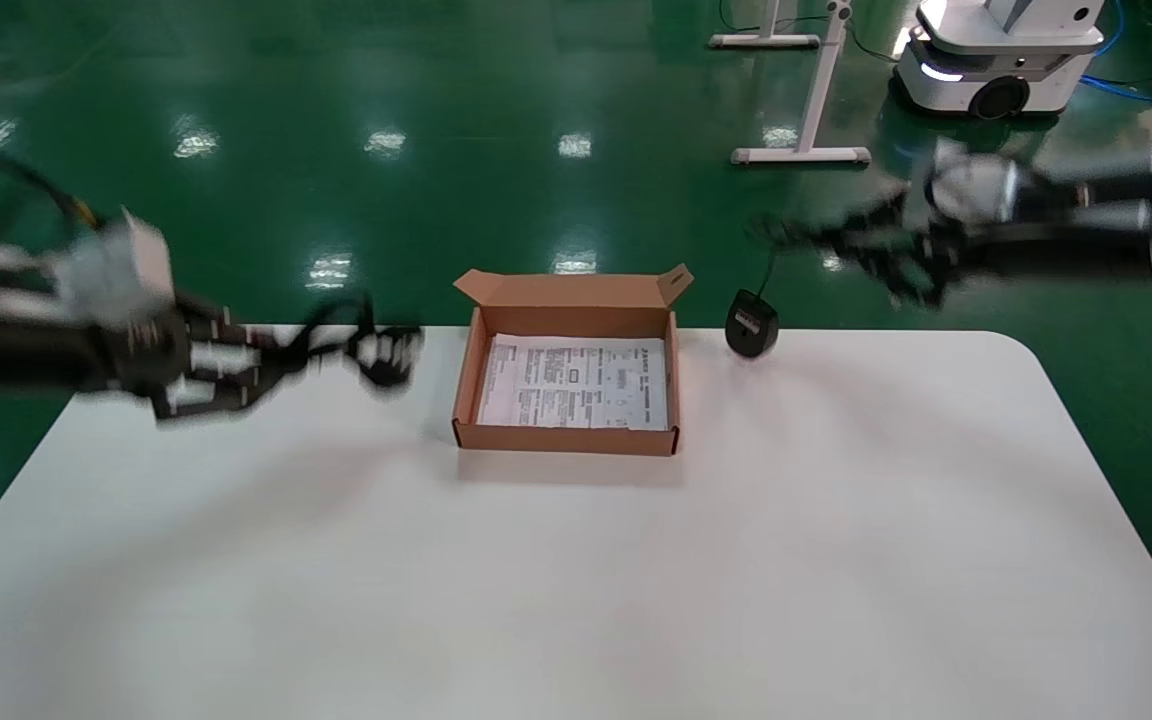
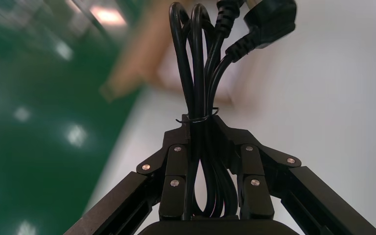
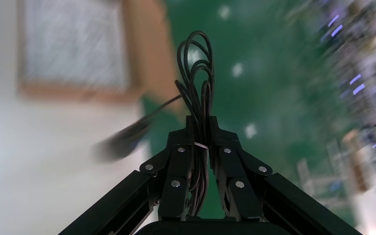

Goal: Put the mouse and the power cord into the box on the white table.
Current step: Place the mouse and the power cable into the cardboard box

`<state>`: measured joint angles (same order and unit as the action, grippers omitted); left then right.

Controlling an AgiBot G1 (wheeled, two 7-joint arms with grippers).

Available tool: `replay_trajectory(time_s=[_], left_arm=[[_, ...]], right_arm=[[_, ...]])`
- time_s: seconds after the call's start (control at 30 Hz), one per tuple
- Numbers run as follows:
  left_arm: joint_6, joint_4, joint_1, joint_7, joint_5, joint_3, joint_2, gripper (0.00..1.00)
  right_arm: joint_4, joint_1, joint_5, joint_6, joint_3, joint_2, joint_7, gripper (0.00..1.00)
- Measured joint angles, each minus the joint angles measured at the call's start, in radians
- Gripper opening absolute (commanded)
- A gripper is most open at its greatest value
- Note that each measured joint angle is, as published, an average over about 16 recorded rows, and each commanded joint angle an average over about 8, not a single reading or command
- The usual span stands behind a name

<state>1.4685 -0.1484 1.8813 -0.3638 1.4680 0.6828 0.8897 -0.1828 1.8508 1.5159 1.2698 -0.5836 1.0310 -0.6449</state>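
Observation:
The mouse and the power cord [image 1: 387, 366] are on opposite sides of the same box [image 1: 574, 384], so next my left gripper should move outward past the table's far edge while my right gripper brings the mouse over to lower it in first.
The brown cardboard box [image 1: 566, 438] stands open on the white table [image 1: 576, 580], a white printed sheet at its bottom. My left gripper [image 1: 281, 358] is to the left of the box, shut on the power cord [image 1: 376, 350]. The cord's tied bundle [image 2: 196, 63] and a chunky plug [image 2: 267, 22] stick out past the left gripper [image 2: 200, 125]. My right gripper [image 1: 851, 245] is high at the right, shut on the mouse's coiled thin cable [image 3: 198, 73]. The black mouse [image 1: 751, 325] dangles below it, just right of the box, by the table's far edge.
Beyond the table is green floor with a white stand's feet [image 1: 801, 155] and a white mobile robot [image 1: 996, 60] at the far right. The box's flap lid [image 1: 576, 288] stands up at its far side.

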Motion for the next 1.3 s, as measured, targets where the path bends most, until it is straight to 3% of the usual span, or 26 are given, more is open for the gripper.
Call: replay_trajectory(time_s=[0.2, 0.43, 0.8, 1.03, 1.3], left_arm=[[-0.090, -0.052, 0.039, 0.042, -0.085, -0.064, 0.029, 0.00], [-0.213, -0.098, 0.048, 0.063, -0.127, -0.099, 0.073, 0.00], [-0.241, -0.098, 0.036, 0.066, -0.108, -0.088, 0.063, 0.00], [-0.238, -0.079, 0.030, 0.066, -0.093, -0.078, 0.056, 0.00], [-0.233, -0.062, 0.015, 0.062, -0.091, -0.075, 0.070, 0.00]], right_arm=[[-0.078, 0.008, -0.028, -0.021, 0.017, 0.056, 0.021, 0.00], [-0.126, -0.047, -0.030, -0.080, 0.011, 0.156, 0.036, 0.00], [-0.096, -0.136, -0.002, -0.185, -0.028, 0.295, 0.003, 0.00], [-0.079, -0.130, -0.023, -0.230, -0.040, 0.321, -0.010, 0.00], [-0.062, -0.087, -0.066, -0.213, -0.037, 0.297, -0.005, 0.00]])
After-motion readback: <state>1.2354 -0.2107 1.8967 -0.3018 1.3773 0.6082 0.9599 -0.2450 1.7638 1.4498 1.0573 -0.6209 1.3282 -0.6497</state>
